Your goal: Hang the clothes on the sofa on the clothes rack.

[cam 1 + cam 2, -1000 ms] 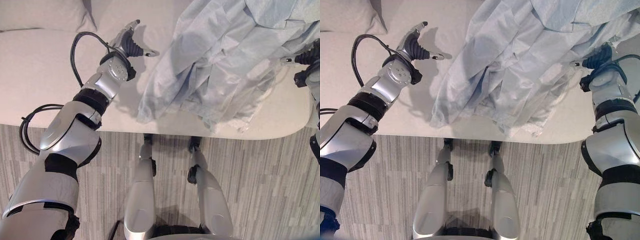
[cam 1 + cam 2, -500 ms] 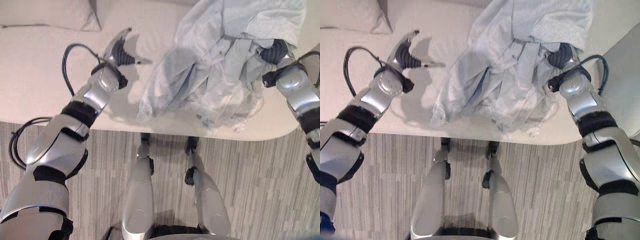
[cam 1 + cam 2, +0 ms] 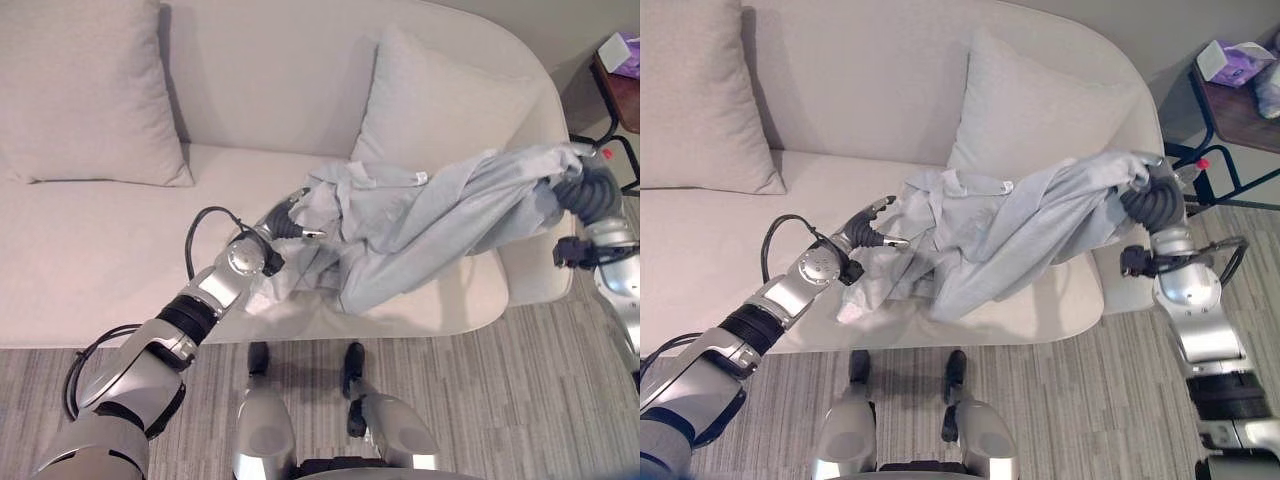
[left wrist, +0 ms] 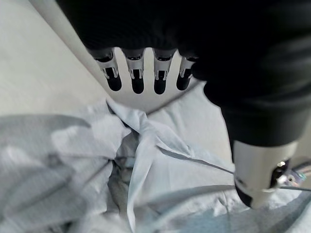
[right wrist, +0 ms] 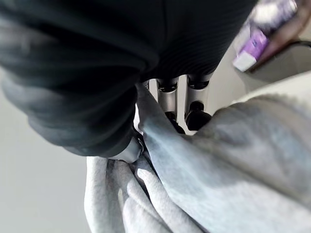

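Note:
The garment (image 3: 450,215) will sag between the robot's grippers, with flaps hanging down, when the robot lifts both ends of the garment, because loose garment folds (image 3: 365,225) bunch along the sofa's seat.
A light blue-grey garment (image 3: 420,225) is stretched across the right half of the beige sofa (image 3: 100,250). Its left part lies bunched on the seat, and its right end is lifted off it. My right hand (image 3: 588,193) is out past the sofa's right end, fingers (image 5: 194,102) curled tight on the cloth (image 5: 233,170). My left hand (image 3: 283,218) hovers at the garment's left edge with straight fingers (image 4: 137,73) and the thumb spread. Folds of the garment (image 4: 73,160) lie just beyond that hand, and it grips nothing.
Two beige cushions lean on the sofa back, one at the far left (image 3: 85,90) and one behind the garment (image 3: 440,110). A dark side table (image 3: 1240,110) with a purple box (image 3: 1230,60) stands right of the sofa. Striped grey floor (image 3: 500,400) lies in front.
The camera has pulled back and tilted up. My right hand has closed on the garment and drawn its end up and to the right. My left hand now sits at the cloth's edge.

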You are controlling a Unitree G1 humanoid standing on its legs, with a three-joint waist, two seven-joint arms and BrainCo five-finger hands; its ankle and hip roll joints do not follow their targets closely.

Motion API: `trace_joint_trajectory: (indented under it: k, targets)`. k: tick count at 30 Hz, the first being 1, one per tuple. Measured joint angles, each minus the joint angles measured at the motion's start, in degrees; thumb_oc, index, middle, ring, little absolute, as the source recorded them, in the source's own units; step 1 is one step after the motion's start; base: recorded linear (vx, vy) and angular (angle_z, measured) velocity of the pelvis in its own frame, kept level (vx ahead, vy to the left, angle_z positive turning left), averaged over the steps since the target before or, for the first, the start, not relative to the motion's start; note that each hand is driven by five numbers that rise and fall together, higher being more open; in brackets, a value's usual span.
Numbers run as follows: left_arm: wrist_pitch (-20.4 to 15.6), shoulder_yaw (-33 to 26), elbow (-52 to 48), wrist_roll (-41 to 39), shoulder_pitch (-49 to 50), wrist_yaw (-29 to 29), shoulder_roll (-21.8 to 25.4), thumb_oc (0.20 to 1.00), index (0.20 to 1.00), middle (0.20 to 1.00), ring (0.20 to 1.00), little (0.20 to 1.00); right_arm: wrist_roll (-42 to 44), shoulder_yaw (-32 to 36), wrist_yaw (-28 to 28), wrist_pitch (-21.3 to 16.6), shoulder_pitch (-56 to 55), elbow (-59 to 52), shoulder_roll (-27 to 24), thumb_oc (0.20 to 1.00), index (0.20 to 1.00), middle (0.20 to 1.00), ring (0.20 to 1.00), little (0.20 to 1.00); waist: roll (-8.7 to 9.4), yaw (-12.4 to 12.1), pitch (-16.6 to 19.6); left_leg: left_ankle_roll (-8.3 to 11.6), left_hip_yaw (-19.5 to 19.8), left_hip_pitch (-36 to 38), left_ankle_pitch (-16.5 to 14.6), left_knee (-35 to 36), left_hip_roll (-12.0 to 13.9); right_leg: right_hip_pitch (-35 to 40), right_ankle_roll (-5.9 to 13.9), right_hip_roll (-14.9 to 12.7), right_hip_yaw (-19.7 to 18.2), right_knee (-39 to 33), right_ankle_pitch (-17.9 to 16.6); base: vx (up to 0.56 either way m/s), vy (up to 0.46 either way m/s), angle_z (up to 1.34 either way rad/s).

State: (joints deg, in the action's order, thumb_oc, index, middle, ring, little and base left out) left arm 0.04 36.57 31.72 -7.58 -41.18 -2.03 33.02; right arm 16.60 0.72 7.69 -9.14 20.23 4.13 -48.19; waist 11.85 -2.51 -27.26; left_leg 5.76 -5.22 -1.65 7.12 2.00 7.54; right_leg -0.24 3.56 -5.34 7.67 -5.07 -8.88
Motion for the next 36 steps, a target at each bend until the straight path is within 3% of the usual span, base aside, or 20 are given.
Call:
trace_joint_trajectory:
  k: [5,10,14,25,32,36]
  targets:
    - [0.0,-0.7,0.11,-0.3,0.78,0.59,-1.42,1.0,1.0,1.0,1.0,1.0,0.45,0.41,0.24,-0.61,4.93,0.57,-0.6,0.2,0.2,0.2,0.2,0.2,-0.31,0.17,0.17,0.02,-1.06,1.99,-0.01,1.12,0.13,0.91,0.21,0.27,-0.73,0.01,-1.12,0.05,0.015,-0.1]
    - [0.01,-3.28,0.61,-0.27,4.66,1.91,-3.43,1.0,1.0,1.0,1.0,1.0,0.37,-3.17,0.42,-0.68,12.34,6.72,-6.2,0.2,0.2,0.2,0.2,0.2,-1.49,0.54,1.91,-0.2,-1.86,3.64,-0.25,2.1,-0.02,1.65,0.24,0.28,-0.96,0.01,-1.07,0.05,0.02,-0.06]
    - [0.17,-9.55,3.07,-0.27,14.31,2.86,-7.79,1.0,1.0,1.0,1.0,1.0,0.38,-7.4,0.87,-1.33,16.02,7.73,-10.47,0.2,0.2,0.2,0.2,0.2,-2.93,0.75,7.61,-0.19,-1.95,4.02,-0.95,2.53,0.17,1.84,0.31,0.38,-0.9,-0.01,-0.16,0.06,0.023,-0.01]
    - [0.42,-12.23,9.41,-0.27,21.41,4.49,-15.07,1.0,1.0,1.0,1.0,1.0,0.34,-13.8,2.13,-1.97,21.75,12.74,-15.43,0.2,0.2,0.2,0.2,0.2,-1.33,0.88,14.46,-0.06,-2.79,4.83,-0.92,2.98,0.8,1.96,0.96,0.82,-1.61,-0.03,1.08,0.03,0.005,-0.04]
    - [0.29,-13.15,14.08,-0.27,21.35,4.42,-17.04,1.0,1.0,1.0,1.0,1.0,0.32,-13.86,2.13,-1.94,21.79,13.41,-15.52,0.2,0.2,0.2,0.2,0.2,-1.17,1.67,15.8,0.03,-3.25,5.23,-1.05,2.98,0.86,2.03,0.97,0.95,-2.12,-0.02,1.05,0.01,-0.005,-0.03]
    - [0.29,-13.89,16.33,-0.27,21.38,4.4,-17.44,1.0,1.0,1.0,1.0,1.0,0.38,-16.87,2.59,-2.3,25.12,14.51,-17.97,0.2,0.2,0.2,0.2,0.2,-1.08,2.37,15.99,0.07,-3.38,5.65,-1.12,2.99,0.86,2.38,0.61,0.96,-2.21,-0.03,0.79,0.0,-0.002,-0.01]
